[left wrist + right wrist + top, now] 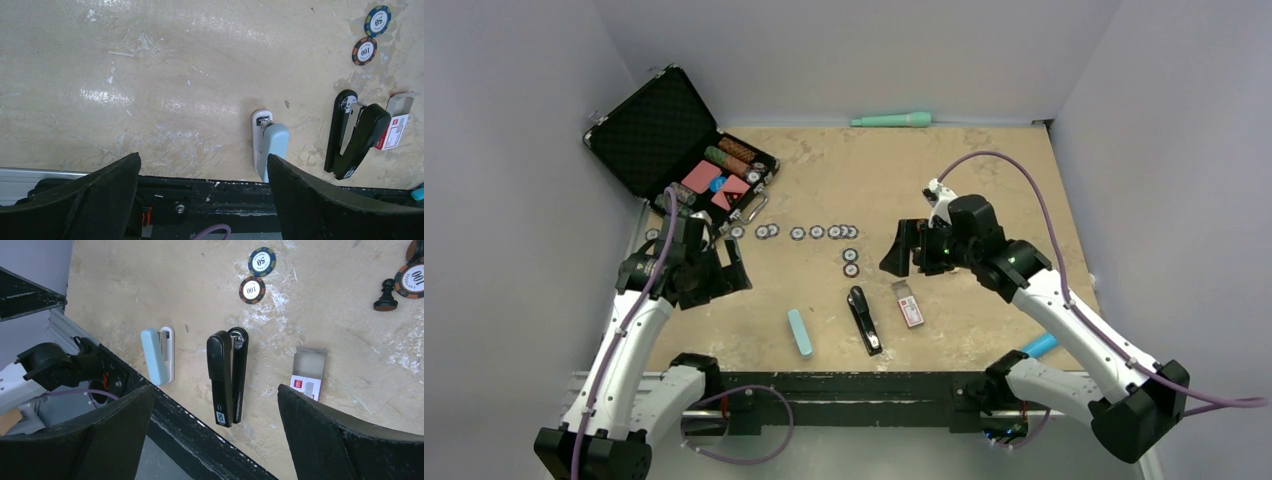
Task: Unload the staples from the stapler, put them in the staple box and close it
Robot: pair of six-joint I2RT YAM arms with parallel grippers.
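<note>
My right gripper keeps moving toward the labeled end (873, 344) until its fingers close there, because its open fingers line up with the black stapler's long sides (863, 318).
The black stapler (864, 320) lies near the table's front edge, its top arm slightly lifted off the base. It also shows in the left wrist view (361, 134), where a silvery channel is visible inside it, and in the right wrist view (226, 377). No loose staples are visible. My left gripper (727, 272) is open and empty, up and left of the stapler; the left wrist view (202, 165) shows the same. My right gripper (906, 257) is open and empty, hovering behind the stapler, which appears between its fingers in the right wrist view (216, 395).
A pale teal stapler (800, 332) lies left of the black stapler, and a red-and-white box (910, 305) lies to its right. Poker chips (814, 232) form a row mid-table. An open black case (664, 130) stands back left. A teal marker (892, 120) lies at the back wall.
</note>
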